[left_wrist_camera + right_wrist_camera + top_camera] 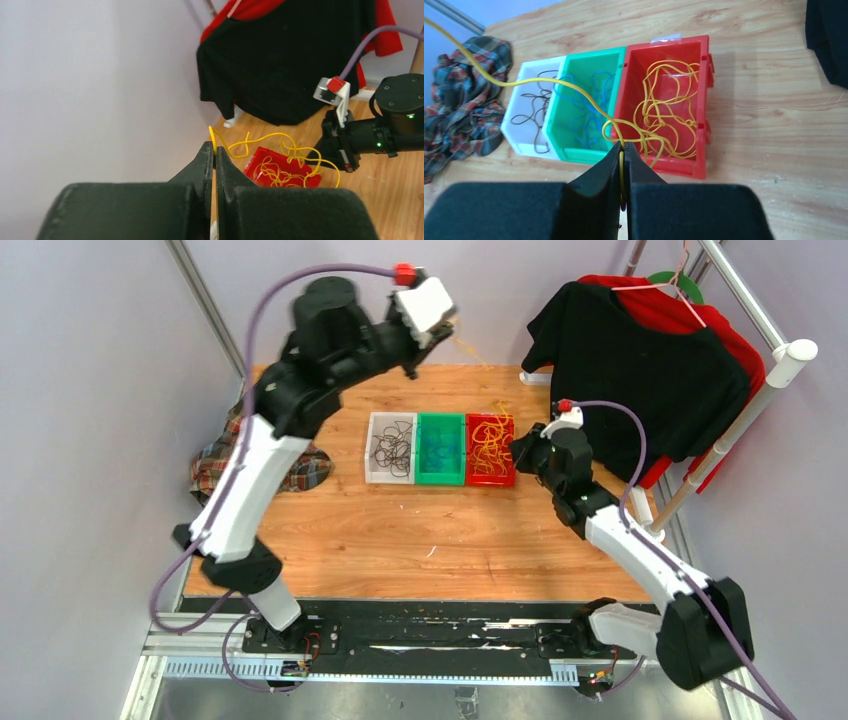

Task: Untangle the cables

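The robot's right gripper is pinning the yellow cable [595, 103] above its loops in the red bin [653, 136], so next the right gripper frees the piece of yellow cable while the left gripper lifts higher.
Three bins stand in a row on the table: a white bin [390, 449] with dark cables [531, 117], a green bin [441, 448] with blue cables [584, 107], a red bin [490, 450] with yellow cables [664, 107]. My left gripper [447, 328] is raised high at the back, shut on a yellow cable [260, 142]. My right gripper [522, 452] hovers by the red bin's right side, shut on a yellow cable [621, 165]. A yellow strand [484, 75] stretches from it up toward the left gripper.
A plaid cloth [225, 455] lies at the table's left edge. A black shirt [640, 370] and a red garment [745, 350] hang on a rack at the right. Walls stand close at the left and back.
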